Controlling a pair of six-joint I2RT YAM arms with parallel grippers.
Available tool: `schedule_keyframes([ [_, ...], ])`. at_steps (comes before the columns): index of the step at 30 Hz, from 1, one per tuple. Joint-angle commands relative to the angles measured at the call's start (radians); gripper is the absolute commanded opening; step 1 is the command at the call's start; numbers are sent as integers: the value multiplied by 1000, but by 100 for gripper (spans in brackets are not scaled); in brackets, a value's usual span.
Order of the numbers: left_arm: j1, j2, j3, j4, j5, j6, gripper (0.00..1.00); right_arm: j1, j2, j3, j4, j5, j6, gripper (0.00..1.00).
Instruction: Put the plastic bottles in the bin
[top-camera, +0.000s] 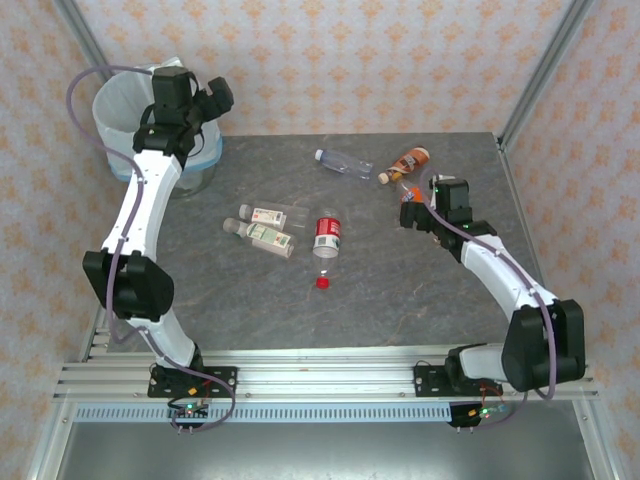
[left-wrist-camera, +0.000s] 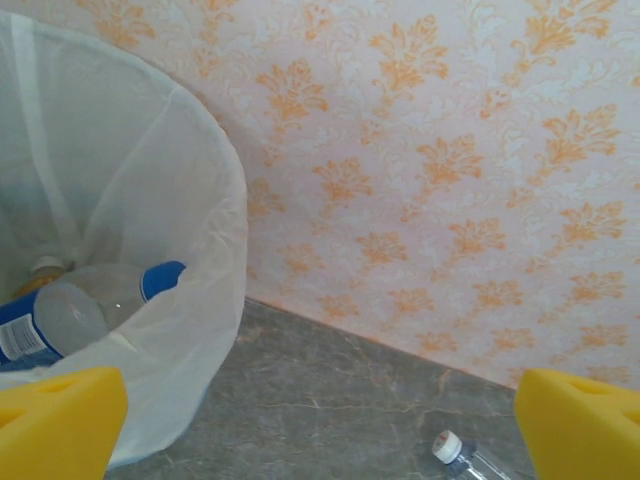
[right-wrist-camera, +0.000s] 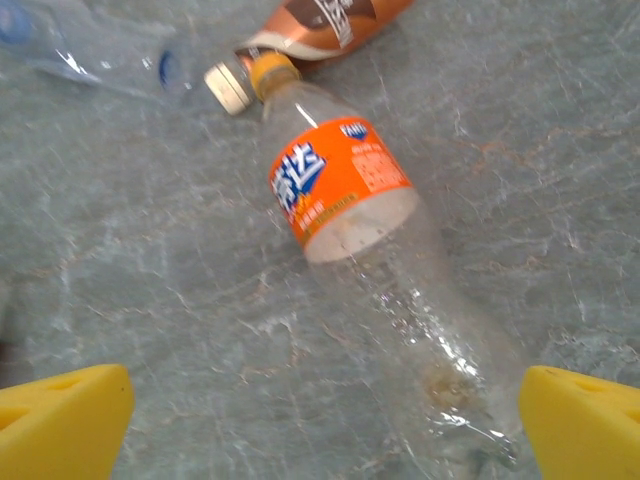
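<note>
My right gripper is on course, as the orange-labelled bottle's clear lower half (right-wrist-camera: 415, 310) lies free of the brown-labelled bottle, and I should keep lowering toward that half (right-wrist-camera: 440, 350) until my fingers surround it.
The bin (top-camera: 125, 108) stands at the far left corner, its white bag (left-wrist-camera: 205, 190) holding a blue-labelled bottle (left-wrist-camera: 85, 310). My left gripper (top-camera: 218, 98) hovers open and empty just right of the rim, its yellow pads (left-wrist-camera: 60, 420) wide apart. An orange-labelled bottle (right-wrist-camera: 350, 195) lies on the table under my open right gripper (top-camera: 411, 213), its clear lower end reaching between the pads (right-wrist-camera: 585, 425) without touching them. Beyond it lie a brown-labelled bottle (right-wrist-camera: 330, 20) and a clear white-capped bottle (top-camera: 345, 162). Two white-green bottles (top-camera: 262, 226) and a red-labelled bottle (top-camera: 328, 235) lie mid-table.
The red-labelled bottle has a red cap (top-camera: 322, 283) on its neck. The grey marble table (top-camera: 400, 300) is bounded by papered walls at the back and metal frame posts (top-camera: 545, 70) at the corners.
</note>
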Motion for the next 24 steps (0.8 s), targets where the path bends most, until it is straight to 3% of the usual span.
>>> schedule_keyframes([
  [1, -7, -87, -68, 134, 41, -55, 100, -42, 35, 49, -90, -28, -90, 99],
  [10, -16, -283, -360, 259, 61, -144, 100, -181, 174, 185, -286, -112, -271, 99],
  [17, -14, -395, -504, 235, 109, -214, 100, -205, 330, 329, -391, -113, -369, 99],
  [24, -15, -444, -560, 199, 61, -202, 100, -207, 505, 479, -521, -60, -458, 100],
])
